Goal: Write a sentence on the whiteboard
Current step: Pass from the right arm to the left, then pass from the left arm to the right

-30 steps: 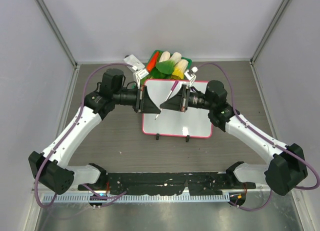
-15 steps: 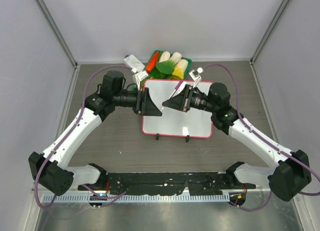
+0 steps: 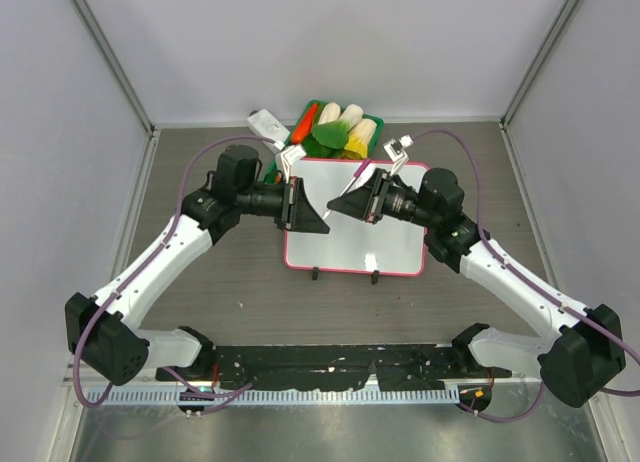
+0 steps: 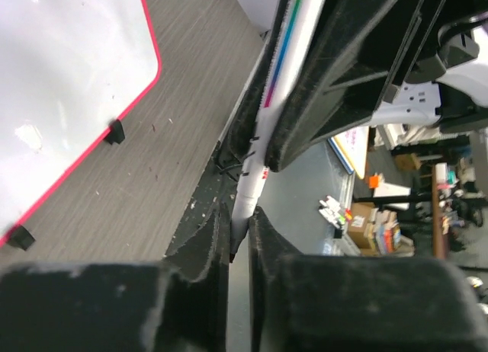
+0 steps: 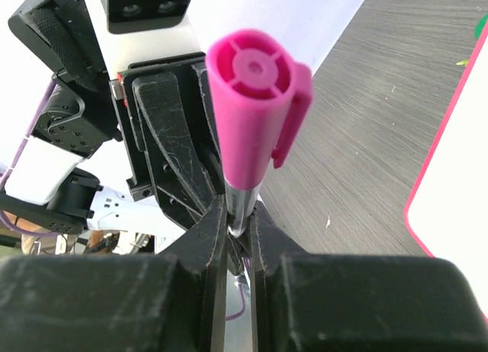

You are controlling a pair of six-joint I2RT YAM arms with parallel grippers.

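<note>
The magenta cap (image 5: 253, 100) slants away from my right gripper's line, so next my left gripper steadies the marker's lower end while my right gripper takes the marker's body (image 4: 265, 129) straighter.
The whiteboard (image 3: 355, 237) lies flat at mid-table, white with a pink-red rim; the face that shows is blank, and the sentence is out of view. Above its upper left part a marker (image 3: 357, 175) hangs between both grippers. My right gripper (image 3: 336, 204) is shut on the barrel (image 5: 241, 203) just below the magenta cap (image 5: 255, 100). My left gripper (image 3: 325, 227) is shut on the white lower end (image 4: 252, 192). From the left wrist, the right gripper (image 4: 343, 70) covers the barrel's upper part, and the whiteboard's rim (image 4: 145, 93) runs at the left.
A green basket of vegetables (image 3: 340, 127) stands just behind the board. A small white block (image 3: 265, 122) sits to its left. Two black feet (image 3: 316, 274) stick out at the board's near edge. Grey walls close in the table on three sides.
The left jaws opened, then closed again on the marker's lower end. Both wrists shifted a little to the right, and the marker's cap end moved right with them.
</note>
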